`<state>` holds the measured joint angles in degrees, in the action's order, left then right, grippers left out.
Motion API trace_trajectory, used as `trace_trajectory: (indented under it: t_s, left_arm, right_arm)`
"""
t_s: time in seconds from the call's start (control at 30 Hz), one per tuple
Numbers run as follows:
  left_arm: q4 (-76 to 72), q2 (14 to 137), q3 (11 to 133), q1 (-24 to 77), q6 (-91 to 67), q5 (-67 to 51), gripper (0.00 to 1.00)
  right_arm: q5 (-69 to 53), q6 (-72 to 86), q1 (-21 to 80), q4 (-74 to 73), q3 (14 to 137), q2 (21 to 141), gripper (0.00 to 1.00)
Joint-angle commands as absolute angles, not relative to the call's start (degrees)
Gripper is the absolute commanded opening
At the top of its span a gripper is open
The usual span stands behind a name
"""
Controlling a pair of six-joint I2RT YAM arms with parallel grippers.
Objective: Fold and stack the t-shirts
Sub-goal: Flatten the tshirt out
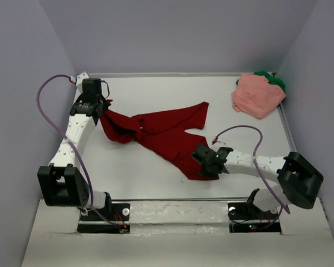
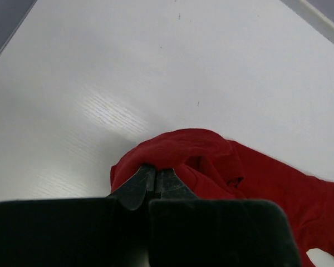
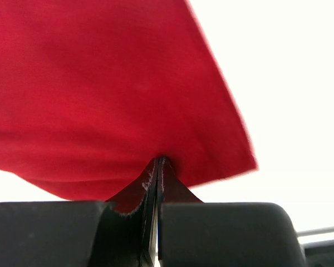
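Observation:
The robot's right gripper is on the t-shirt's near end [image 1: 193,173], and the t-shirt's far corner [image 1: 205,104] lies loose. The right gripper should take that corner, and the left gripper should take the near end.
A dark red t-shirt [image 1: 161,132] lies stretched across the middle of the white table, running from far left to near right. My left gripper [image 1: 103,113] is shut on the shirt's left end, and in the left wrist view that gripper [image 2: 156,169] pinches a bunched fold of the red cloth [image 2: 211,161]. My right gripper [image 1: 201,161] is shut on the shirt's lower right edge; the right wrist view has that gripper [image 3: 158,161] closed on the red fabric [image 3: 100,94]. A salmon pink t-shirt [image 1: 257,94] lies crumpled at the far right on top of a green t-shirt [image 1: 275,80], which is mostly hidden.
Grey walls enclose the table [image 1: 156,178] on the left, back and right. A raised rim [image 1: 286,128] runs along the right edge. Purple cables [image 1: 47,111] loop from both arms.

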<state>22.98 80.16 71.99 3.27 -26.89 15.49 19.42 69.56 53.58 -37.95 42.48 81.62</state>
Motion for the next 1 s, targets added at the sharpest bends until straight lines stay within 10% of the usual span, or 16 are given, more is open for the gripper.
trace_trajectory:
  t_s: [0.0, 0.4, 0.53, 0.6, 0.73, 0.9, 0.97]
  left_arm:
    - [21.8, 75.24, 68.39, 3.08, -27.16, 16.96, 0.0]
    - [19.25, 67.33, 59.51, 3.96, -29.44, 14.5, 0.0]
    - [20.04, 67.06, 58.89, 4.04, -29.71, 18.72, 0.0]
    - [21.35, 67.32, 59.76, 4.04, -30.23, 19.51, 0.0]
    - [21.53, 66.71, 60.64, 4.04, -31.29, 21.0, 0.37]
    - [23.64, 67.41, 63.27, 4.13, -30.41, 24.25, 0.99]
    - [23.73, 67.59, 64.42, 4.3, -28.92, 25.48, 0.99]
  right_arm:
    - [25.12, 76.54, 53.35, -47.17, 40.95, 76.99, 0.0]
    - [37.44, 67.62, 53.35, -57.32, 54.92, 77.34, 0.0]
    - [31.73, 42.99, 53.35, -48.26, 68.25, 80.15, 0.6]
    - [27.09, 37.89, 51.34, -45.98, 71.35, 80.68, 0.73]
    - [13.9, 32.79, 45.88, -41.57, 74.35, 85.15, 0.81]
    - [13.18, 30.67, 42.37, -40.17, 75.32, 91.31, 0.57]
    - [11.61, 30.24, 39.04, -38.68, 75.5, 92.28, 0.42]
